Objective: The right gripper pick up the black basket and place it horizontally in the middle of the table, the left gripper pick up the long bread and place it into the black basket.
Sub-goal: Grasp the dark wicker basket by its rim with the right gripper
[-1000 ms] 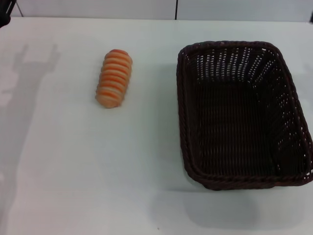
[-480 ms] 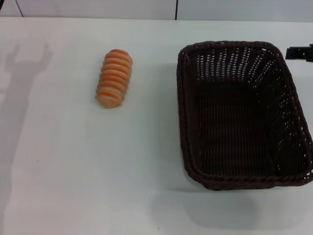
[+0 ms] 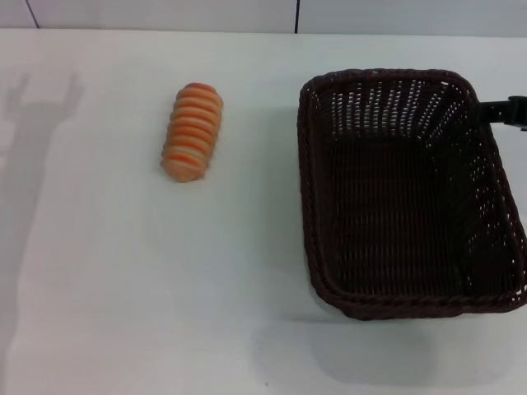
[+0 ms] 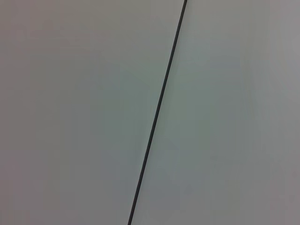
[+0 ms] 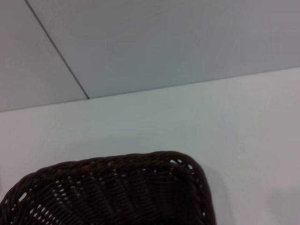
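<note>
The fingers of my right gripper reach across the black basket's free side rim [image 3: 491, 138], so the gripper should keep going down until the basket's side [image 3: 476, 152] is between them, and then close.
The black basket [image 3: 408, 193] stands on the right half of the white table [image 3: 247, 271], its long side running from far to near, and it is empty. The long bread [image 3: 192, 131] lies on the table to the basket's left, well apart from it. A black part of my right gripper [image 3: 504, 110] reaches in from the right edge, just outside the basket's far right rim. The right wrist view shows a corner of the basket [image 5: 117, 187] from above. My left gripper is out of view; only its shadow [image 3: 37, 107] falls on the table's far left.
A pale wall [image 3: 165, 12] with a dark vertical seam [image 3: 296, 15] runs behind the table's far edge. The left wrist view shows only that wall and seam [image 4: 157, 112].
The right gripper has come in from the right edge and moved closer to the basket's far right rim. The left arm's shadow has slid farther left. The bread and basket have not moved.
</note>
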Available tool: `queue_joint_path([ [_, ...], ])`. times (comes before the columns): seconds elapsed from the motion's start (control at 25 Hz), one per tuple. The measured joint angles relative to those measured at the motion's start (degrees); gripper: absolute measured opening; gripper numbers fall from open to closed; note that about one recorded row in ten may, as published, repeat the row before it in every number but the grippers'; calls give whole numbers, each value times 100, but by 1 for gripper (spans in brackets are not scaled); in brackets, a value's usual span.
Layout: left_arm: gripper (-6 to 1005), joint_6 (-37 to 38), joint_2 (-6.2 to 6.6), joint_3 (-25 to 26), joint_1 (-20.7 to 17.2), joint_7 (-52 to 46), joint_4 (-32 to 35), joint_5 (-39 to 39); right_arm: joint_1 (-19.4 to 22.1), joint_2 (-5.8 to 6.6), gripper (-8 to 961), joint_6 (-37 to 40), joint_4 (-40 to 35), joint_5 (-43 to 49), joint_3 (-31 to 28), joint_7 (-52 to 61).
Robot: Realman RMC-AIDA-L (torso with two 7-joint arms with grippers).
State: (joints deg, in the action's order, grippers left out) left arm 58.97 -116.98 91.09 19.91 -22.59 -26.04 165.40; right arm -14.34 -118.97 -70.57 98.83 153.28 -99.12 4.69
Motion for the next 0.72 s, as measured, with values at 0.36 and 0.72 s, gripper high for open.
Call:
queue_joint_path([
  [0.36,815,0,-16,2,13,8,11,2,-178,0,757,49,-434,-186,32,-119],
  [0.72,813,25,-42,110,13,79,12,1,-262,-10,741,157,-790,-193,72,-174],
])
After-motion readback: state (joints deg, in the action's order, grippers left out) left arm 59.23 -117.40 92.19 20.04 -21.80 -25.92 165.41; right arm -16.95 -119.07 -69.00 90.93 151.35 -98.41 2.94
